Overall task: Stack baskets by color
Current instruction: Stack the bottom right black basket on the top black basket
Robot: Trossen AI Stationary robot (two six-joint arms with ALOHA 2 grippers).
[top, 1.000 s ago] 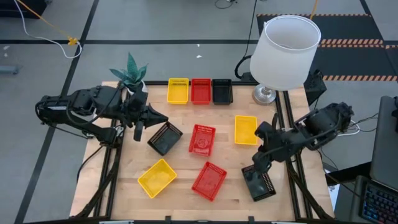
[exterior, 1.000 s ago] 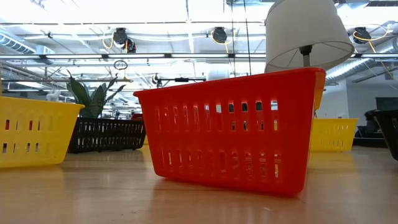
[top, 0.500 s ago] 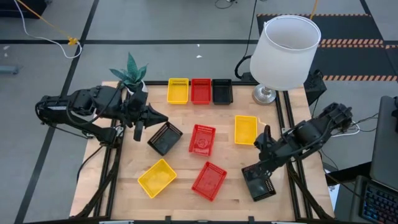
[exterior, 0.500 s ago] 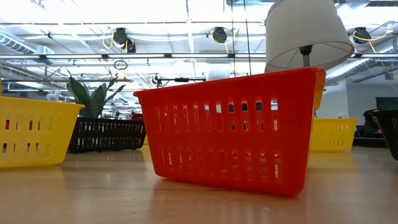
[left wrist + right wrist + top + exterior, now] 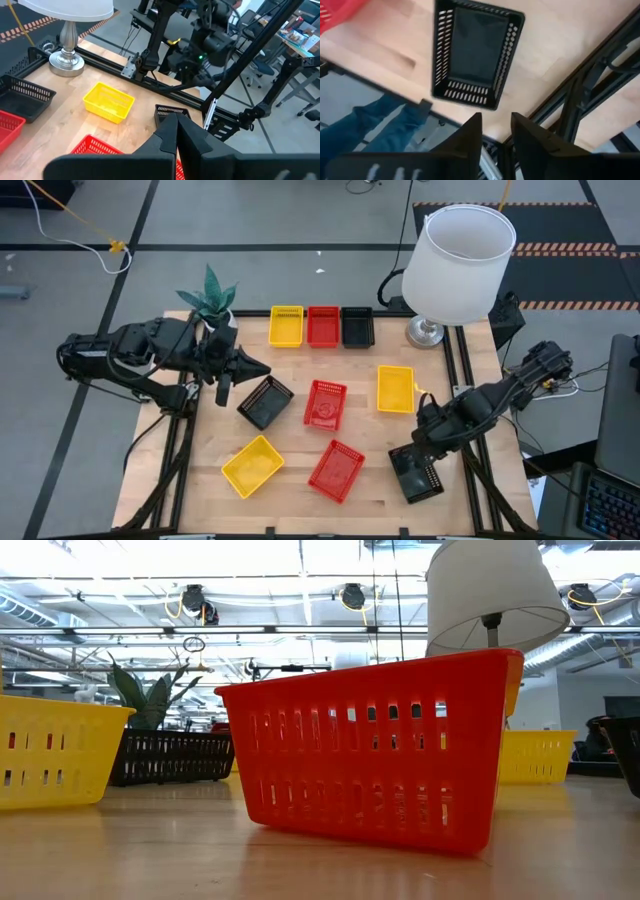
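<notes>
The black basket's long rim [image 5: 515, 44] lines up with the gap of my open right gripper. I should keep moving down until the fingers straddle that rim [image 5: 506, 74].
Three baskets stand in a row at the table's far edge: yellow [image 5: 286, 326], red [image 5: 323, 326], black [image 5: 357, 327]. Loose on the table lie a black basket [image 5: 265, 401], a red one [image 5: 325, 403], a yellow one [image 5: 395, 388], another yellow [image 5: 252, 465], another red [image 5: 336, 470], and a black basket [image 5: 415, 473] at the near right. My right gripper [image 5: 495, 132] hangs open above that near-right black basket [image 5: 475, 55], pointing steeply down and touching nothing. My left gripper [image 5: 262, 370] is shut and empty, held high at the table's left, beside the black basket there.
A white lamp [image 5: 462, 260] stands at the far right corner and a potted plant [image 5: 210, 298] at the far left. A person's legs [image 5: 370, 125] show just past the table's near edge, close to the near-right black basket. Bare wood lies between the loose baskets.
My right gripper has come down toward the black basket at the near right and has tipped from slanting to pointing steeply down. The baskets have stayed where they were.
</notes>
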